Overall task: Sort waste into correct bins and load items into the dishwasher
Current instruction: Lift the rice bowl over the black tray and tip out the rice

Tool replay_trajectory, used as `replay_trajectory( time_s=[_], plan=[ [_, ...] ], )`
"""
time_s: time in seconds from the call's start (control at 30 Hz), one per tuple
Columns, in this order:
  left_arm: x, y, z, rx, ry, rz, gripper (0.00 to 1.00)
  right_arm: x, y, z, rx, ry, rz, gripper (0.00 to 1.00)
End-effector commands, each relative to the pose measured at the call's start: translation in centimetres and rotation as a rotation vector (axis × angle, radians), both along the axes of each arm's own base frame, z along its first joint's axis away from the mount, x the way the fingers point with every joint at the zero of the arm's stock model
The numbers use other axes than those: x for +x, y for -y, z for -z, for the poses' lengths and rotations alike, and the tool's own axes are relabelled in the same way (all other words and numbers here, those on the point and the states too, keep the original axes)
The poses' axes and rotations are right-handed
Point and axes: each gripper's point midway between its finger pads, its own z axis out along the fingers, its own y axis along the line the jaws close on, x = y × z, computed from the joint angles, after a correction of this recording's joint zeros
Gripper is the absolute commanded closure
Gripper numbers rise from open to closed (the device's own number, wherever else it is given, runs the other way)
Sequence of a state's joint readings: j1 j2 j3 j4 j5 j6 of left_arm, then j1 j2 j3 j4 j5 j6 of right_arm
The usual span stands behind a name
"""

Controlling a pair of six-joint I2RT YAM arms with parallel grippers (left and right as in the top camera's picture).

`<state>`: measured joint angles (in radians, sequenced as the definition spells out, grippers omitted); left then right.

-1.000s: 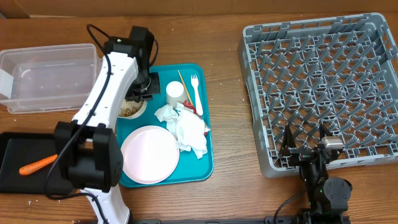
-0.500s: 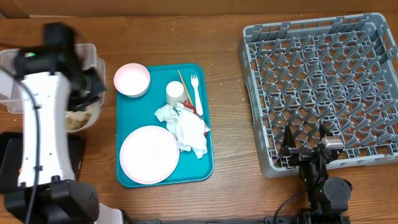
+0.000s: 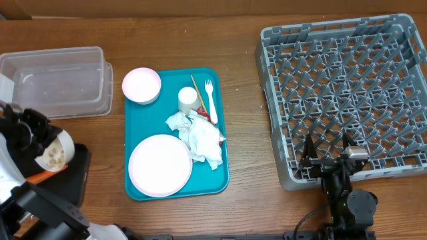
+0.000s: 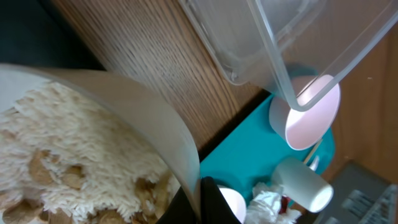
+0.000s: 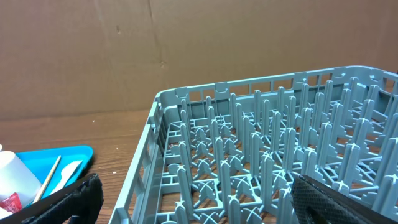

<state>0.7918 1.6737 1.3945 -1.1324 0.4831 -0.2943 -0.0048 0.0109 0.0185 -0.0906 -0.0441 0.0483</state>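
The tilted pale bowl still has rice (image 3: 55, 155) in it, so next my left gripper turns the bowl opening down over the black tray (image 3: 77, 179) before it takes the bowl to the teal tray.
My left gripper (image 3: 40, 139) (image 4: 198, 202) is shut on the rim of a pale bowl (image 3: 55, 153) (image 4: 124, 118) full of rice (image 4: 68, 155), held tilted above the black tray (image 3: 75, 180), where an orange carrot (image 3: 41, 176) lies. The clear tub (image 3: 57, 80) stands behind. On the teal tray (image 3: 220, 170) are the pinkish bowl (image 3: 141, 85), white plate (image 3: 160, 165), cup (image 3: 187, 99), fork (image 3: 211, 100), chopstick (image 3: 197, 90), crumpled napkins (image 3: 199, 139) and a red wrapper (image 3: 203, 114). My right gripper (image 3: 327, 152) (image 5: 205, 208) is open at the near edge of the grey dish rack (image 3: 347, 87) (image 5: 280, 155).
The left arm's white links (image 3: 13, 173) cover part of the black tray at the table's left edge. Bare wooden table (image 3: 243, 100) separates the teal tray from the rack. A cardboard wall (image 5: 186, 43) rises behind the table.
My left arm lifted the rice bowl off the teal tray and swung it left and toward the front, ending tilted over the black tray. The right arm has not moved.
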Motion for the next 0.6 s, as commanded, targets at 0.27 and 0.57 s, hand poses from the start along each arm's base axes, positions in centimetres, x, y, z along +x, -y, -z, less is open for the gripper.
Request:
replay_trajectory(
  time_s=[0.27, 0.57],
  plan=[
    [-1.4, -2.6, -0.9, -0.243, 0.375, -0.156, 0.96, 0.0, 0.0, 0.1, -0.004, 0.006, 0.004, 0.00],
    [-3.6, -5.8, -2.4, -0.302, 0.484, -0.299, 0.96, 0.0, 0.0, 0.1, -0.004, 0.006, 0.004, 0.00]
  ],
)
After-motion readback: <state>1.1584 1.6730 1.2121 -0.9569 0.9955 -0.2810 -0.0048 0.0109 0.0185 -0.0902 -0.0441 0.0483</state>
